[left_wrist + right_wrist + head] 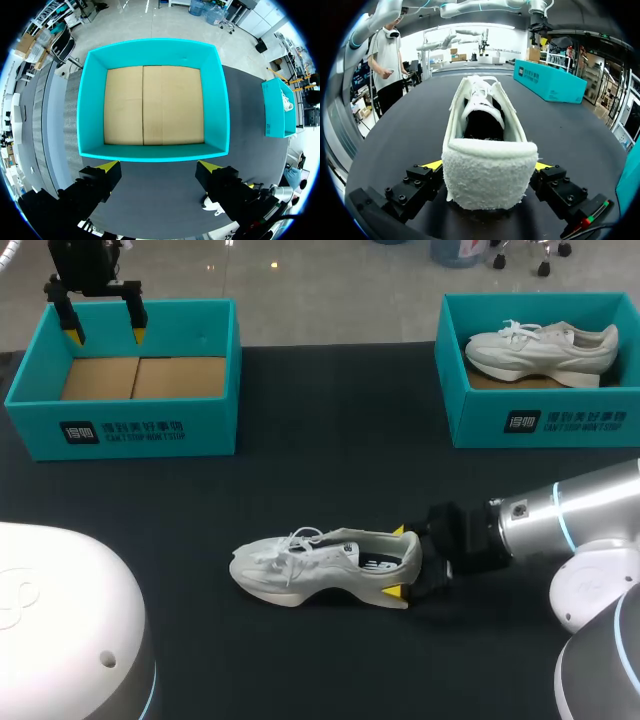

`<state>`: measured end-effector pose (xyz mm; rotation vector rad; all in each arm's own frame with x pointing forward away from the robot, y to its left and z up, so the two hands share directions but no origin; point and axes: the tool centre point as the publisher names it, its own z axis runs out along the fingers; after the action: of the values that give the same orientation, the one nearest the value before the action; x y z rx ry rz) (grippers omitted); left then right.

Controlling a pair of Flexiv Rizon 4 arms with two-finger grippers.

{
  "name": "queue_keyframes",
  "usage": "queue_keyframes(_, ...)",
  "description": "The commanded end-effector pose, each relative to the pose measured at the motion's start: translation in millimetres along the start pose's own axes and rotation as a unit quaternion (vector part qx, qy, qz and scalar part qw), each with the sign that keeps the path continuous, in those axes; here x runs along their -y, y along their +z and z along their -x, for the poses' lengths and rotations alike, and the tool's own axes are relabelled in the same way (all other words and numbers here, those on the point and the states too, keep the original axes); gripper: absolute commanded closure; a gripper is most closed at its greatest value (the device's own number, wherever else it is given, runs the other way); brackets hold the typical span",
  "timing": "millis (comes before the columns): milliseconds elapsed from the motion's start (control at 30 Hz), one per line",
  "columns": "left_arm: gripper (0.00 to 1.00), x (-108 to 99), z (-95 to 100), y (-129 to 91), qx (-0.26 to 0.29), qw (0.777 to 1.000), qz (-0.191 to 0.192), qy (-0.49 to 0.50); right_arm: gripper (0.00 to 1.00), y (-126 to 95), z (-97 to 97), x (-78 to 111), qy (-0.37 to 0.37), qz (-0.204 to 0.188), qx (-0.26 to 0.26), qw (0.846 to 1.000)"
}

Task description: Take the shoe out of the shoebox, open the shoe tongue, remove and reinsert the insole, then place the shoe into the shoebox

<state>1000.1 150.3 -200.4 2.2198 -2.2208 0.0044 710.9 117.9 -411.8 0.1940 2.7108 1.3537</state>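
Observation:
The shoe tongue (349, 552) will swing up toward the toe and stay upright when I pull it, because the laces (299, 550) lie loose over it.
A white shoe (300, 565) lies on its sole on the black table, toe to the left, laces loose. My right gripper (397, 562) is open, with the shoe's heel between its yellow-tipped fingers. The right wrist view looks along the shoe (480, 100) from the heel, and the right gripper (488, 165) has one finger on each side of the heel. The empty teal shoebox (130, 430) stands at the back left. My left gripper (105, 335) hangs open above it. From the left wrist the left gripper (159, 167) looks down into this box (155, 152), whose cardboard floor is bare.
A second teal shoebox (540, 420) at the back right holds another white shoe (540, 348). Dark tabletop lies between the two boxes and around the shoe.

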Motion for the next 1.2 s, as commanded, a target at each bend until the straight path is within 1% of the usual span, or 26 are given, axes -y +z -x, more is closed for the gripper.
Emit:
queue_keyframes(33, 0.00, 0, -0.2, 0, 0.001, 1.000, 0.000, 0.000, 0.00, 9, -0.4, 1.1, 0.002, -0.003, 0.003, 1.000)
queue_keyframes(133, 0.00, 0, -0.2, 0, 0.001, 1.000, 0.000, 0.000, 0.00, 9, -0.8, 2.7, 0.004, -0.005, -0.001, 1.000)
queue_keyframes(367, 0.00, 0, -0.2, 0, 0.001, 1.000, 0.000, 0.000, 0.00, 11, -2.3, 13.1, 0.013, -0.012, -0.005, 1.000)
queue_keyframes(400, 0.00, 0, -0.2, 0, 0.001, 1.000, 0.000, 0.000, 0.22, 10, -2.2, 14.1, 0.014, -0.012, -0.004, 1.000)
queue_keyframes(433, 0.00, 0, -0.2, 0, 0.001, 1.000, 0.000, 0.000, 0.50, 10, -2.0, 14.5, 0.016, -0.011, -0.003, 1.000)
queue_keyframes(500, 0.00, 0, -0.2, 0, 0.001, 1.000, 0.000, 0.000, 0.95, 9, -1.8, 14.8, 0.016, -0.011, -0.002, 1.000)
queue_keyframes(533, 0.00, 0, -0.2, 0, 0.001, 1.000, 0.000, 0.000, 1.00, 9, -1.9, 15.2, 0.016, -0.012, -0.004, 1.000)
queue_keyframes(700, 0.00, 0, -0.2, 0, 0.001, 1.000, 0.000, 0.000, 1.00, 4, -1.6, 17.7, 0.007, -0.011, -0.025, 1.000)
queue_keyframes(833, 0.00, 0, -0.2, 0, 0.001, 1.000, 0.000, 0.000, 1.00, -4, 2.7, 17.1, 0.004, -0.010, -0.033, 0.999)
queue_keyframes(1100, 0.00, 0, -0.2, 0, 0.001, 1.000, 0.000, 0.000, 1.00, -16, 18.7, 17.4, -0.004, -0.010, -0.031, 0.999)
queue_keyframes(1200, 0.00, 0, -0.2, 0, 0.001, 1.000, 0.000, 0.000, 1.00, -16, 23.3, 18.2, -0.019, -0.010, -0.044, 0.999)
